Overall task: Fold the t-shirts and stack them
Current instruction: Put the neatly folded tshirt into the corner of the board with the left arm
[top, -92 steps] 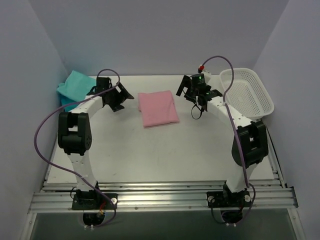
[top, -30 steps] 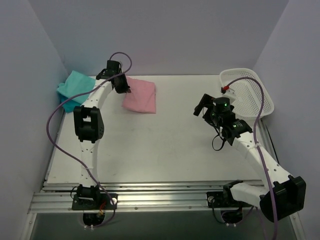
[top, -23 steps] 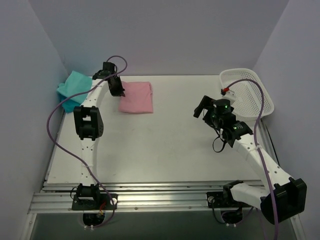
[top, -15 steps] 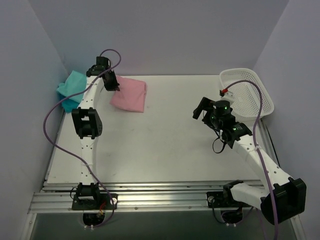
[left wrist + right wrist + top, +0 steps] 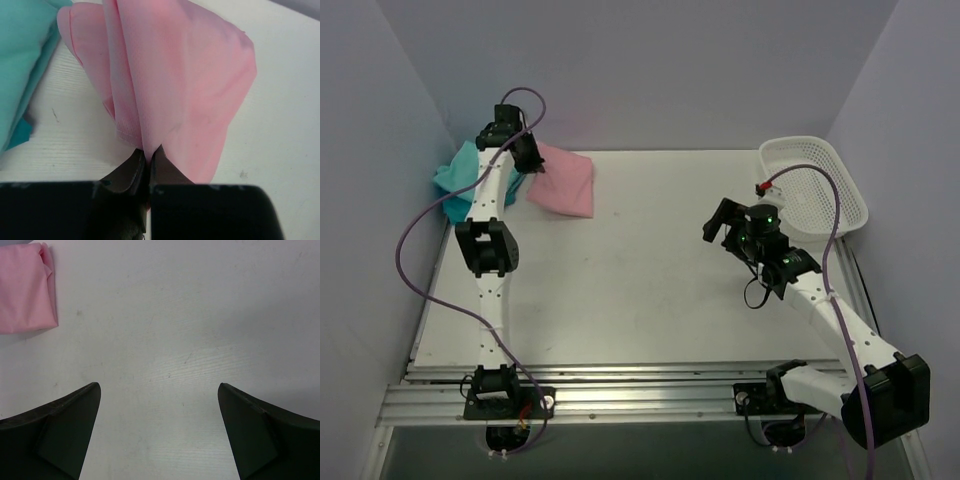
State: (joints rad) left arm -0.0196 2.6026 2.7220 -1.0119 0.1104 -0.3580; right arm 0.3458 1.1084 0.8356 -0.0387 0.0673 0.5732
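Observation:
My left gripper is pinching the pink t-shirt by the edge (image 5: 540, 178) nearest the teal t-shirt (image 5: 458, 175). I should keep pulling the pink t-shirt across until it lies on top.
A folded light pink t-shirt (image 5: 563, 178) hangs partly lifted at the table's far left, its edge pinched in my left gripper (image 5: 523, 160), which is shut on it. In the left wrist view the pink t-shirt (image 5: 175, 80) fans out from my left gripper (image 5: 148, 154). A folded teal t-shirt (image 5: 460, 172) lies just left of it, seen also as the teal t-shirt (image 5: 22, 65) in that view. My right gripper (image 5: 722, 222) hovers open over bare table right of centre; in its own view the right gripper (image 5: 157, 390) holds nothing, with the pink t-shirt (image 5: 25, 287) at top left.
A white mesh basket (image 5: 815, 185) stands at the far right. A darker teal edge (image 5: 452, 210) peeks from under the teal shirt's top layer. Walls close in the table on left, back and right.
My left gripper has carried the pink t-shirt leftward and toward the back, closer to the teal shirt. The right arm has shifted rightward and toward the front.

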